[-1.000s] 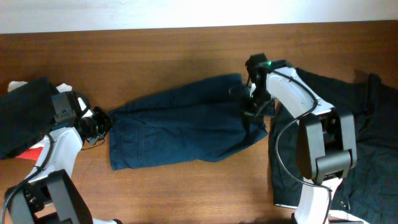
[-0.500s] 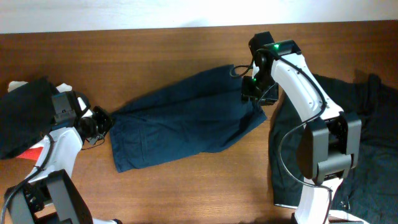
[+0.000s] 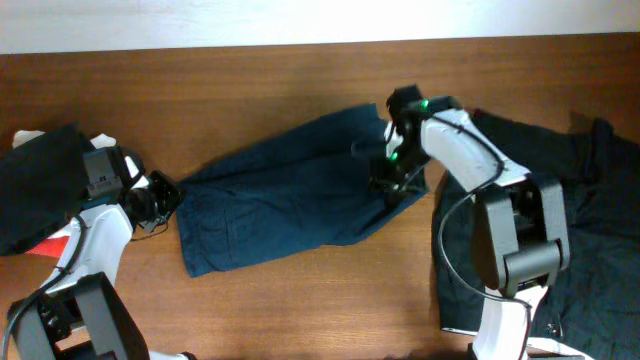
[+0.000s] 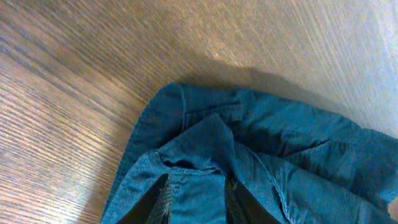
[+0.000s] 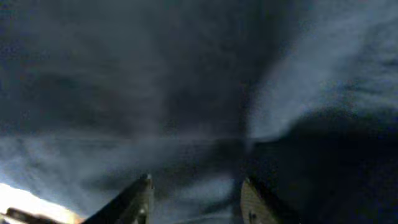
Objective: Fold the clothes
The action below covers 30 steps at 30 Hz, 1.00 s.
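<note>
Next, my right gripper straightens the navy blue shorts before folding, because they lie at a slant with a far corner jutting out (image 3: 368, 115). It should first lift their end (image 3: 422, 184) by the end's edge.
The navy blue shorts (image 3: 290, 205) lie spread slantwise across the middle of the table. My left gripper (image 3: 166, 196) is at their left corner. In the left wrist view its fingers (image 4: 196, 194) are parting, with a gap between them over the shorts (image 4: 205, 140). My right gripper (image 3: 387, 176) is low over the shorts' right end. In the right wrist view its fingers (image 5: 196, 193) stand apart with dark blurred fabric (image 5: 186, 112) right under them. The near-black clothes (image 3: 560, 220) lie crumpled at the right, under my right arm.
Another dark folded garment (image 3: 40, 185) lies at the far left edge, with a white and red object (image 3: 62, 243) beside it. Bare wooden table (image 3: 300, 300) shows in front of and behind the shorts.
My right gripper lifted up and back, swinging the shorts' right end away from the front edge, then came down and to the left onto the fabric. My left gripper stayed put.
</note>
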Available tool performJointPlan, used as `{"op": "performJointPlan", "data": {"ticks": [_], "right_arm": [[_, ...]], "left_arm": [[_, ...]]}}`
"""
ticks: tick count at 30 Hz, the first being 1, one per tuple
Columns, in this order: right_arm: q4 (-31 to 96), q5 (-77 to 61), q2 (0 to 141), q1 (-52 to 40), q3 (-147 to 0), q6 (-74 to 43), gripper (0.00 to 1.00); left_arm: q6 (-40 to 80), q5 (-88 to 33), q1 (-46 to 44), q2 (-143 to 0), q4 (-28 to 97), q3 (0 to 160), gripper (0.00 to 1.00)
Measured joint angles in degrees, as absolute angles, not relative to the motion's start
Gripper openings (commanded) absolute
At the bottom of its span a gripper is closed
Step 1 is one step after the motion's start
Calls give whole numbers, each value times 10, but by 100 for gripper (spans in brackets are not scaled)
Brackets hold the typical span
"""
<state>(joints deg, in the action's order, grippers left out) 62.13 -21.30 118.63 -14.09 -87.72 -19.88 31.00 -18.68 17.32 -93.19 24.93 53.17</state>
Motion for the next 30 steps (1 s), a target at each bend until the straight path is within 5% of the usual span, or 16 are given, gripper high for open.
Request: {"op": "performJointPlan", "data": {"ticks": [10,30], "right_arm": [[495,-218,1187,-108,-804,-294,52],[429,-223,1187,-63,-853,-302,57]], "left_arm": [[310,-187,173,-932,250,532,28],[308,-187,173,-932,253,532,28]]}}
